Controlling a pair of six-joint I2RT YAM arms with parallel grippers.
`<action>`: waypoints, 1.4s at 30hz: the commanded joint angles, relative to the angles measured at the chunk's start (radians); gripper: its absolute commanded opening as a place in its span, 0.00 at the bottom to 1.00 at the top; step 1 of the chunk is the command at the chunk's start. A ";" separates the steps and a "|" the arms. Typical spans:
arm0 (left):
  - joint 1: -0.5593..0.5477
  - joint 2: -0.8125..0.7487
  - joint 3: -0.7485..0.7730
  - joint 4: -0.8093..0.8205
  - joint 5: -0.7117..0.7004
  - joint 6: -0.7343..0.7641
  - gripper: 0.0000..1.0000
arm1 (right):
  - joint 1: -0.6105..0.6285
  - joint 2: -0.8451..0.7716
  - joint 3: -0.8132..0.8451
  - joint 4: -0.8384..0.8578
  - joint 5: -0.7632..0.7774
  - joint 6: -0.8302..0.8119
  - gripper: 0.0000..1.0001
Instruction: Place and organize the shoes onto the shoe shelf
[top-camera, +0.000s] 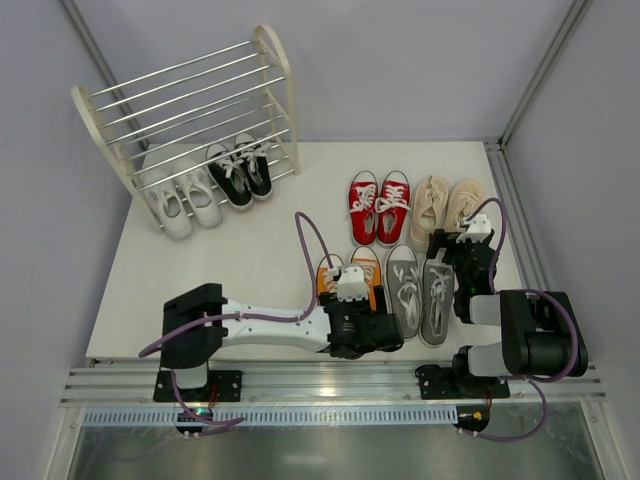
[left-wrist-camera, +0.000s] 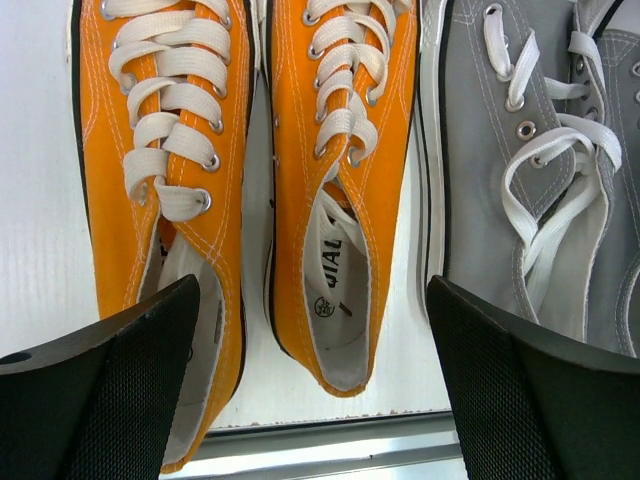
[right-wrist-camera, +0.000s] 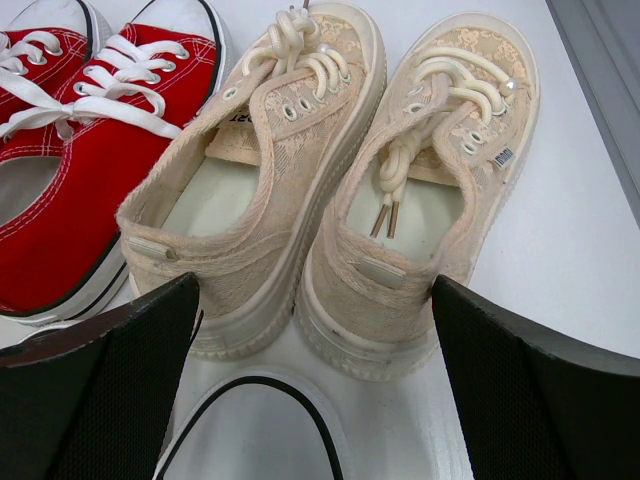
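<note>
I can see the orange shoes lying side by side with openings (left-wrist-camera: 338, 285) facing up, so I should keep moving my left gripper toward their inner walls (left-wrist-camera: 287, 275) until it closes on both.
The shoe shelf (top-camera: 190, 95) stands at the back left, with a white pair (top-camera: 182, 200) and a black pair (top-camera: 240, 170) at its foot. My left gripper (top-camera: 350, 288) hovers open over the heels of the orange pair (top-camera: 364, 262). In the left wrist view the right orange shoe's heel (left-wrist-camera: 340, 260) lies between the fingers (left-wrist-camera: 120, 390), and the left orange shoe (left-wrist-camera: 165, 150) runs under the left finger. My right gripper (top-camera: 462, 247) is open just behind the beige pair (top-camera: 447, 208), whose two heels (right-wrist-camera: 380, 270) sit between its fingers (right-wrist-camera: 530, 400). Neither gripper holds anything.
A red pair (top-camera: 378, 205) lies left of the beige pair. A grey pair (top-camera: 420, 292) lies right of the orange pair, with its toe cap (right-wrist-camera: 260, 430) under the right gripper. The table's near edge and metal rail (left-wrist-camera: 330, 440) are just behind the orange heels.
</note>
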 joint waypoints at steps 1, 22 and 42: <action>-0.012 -0.020 0.044 -0.067 -0.035 -0.040 0.91 | 0.002 -0.014 0.018 0.086 -0.004 0.007 0.97; 0.023 0.051 -0.088 0.077 -0.189 -0.020 0.89 | 0.001 -0.014 0.016 0.086 -0.004 0.007 0.97; 0.141 0.037 -0.174 0.474 -0.206 0.326 0.87 | 0.001 -0.015 0.018 0.086 -0.004 0.007 0.97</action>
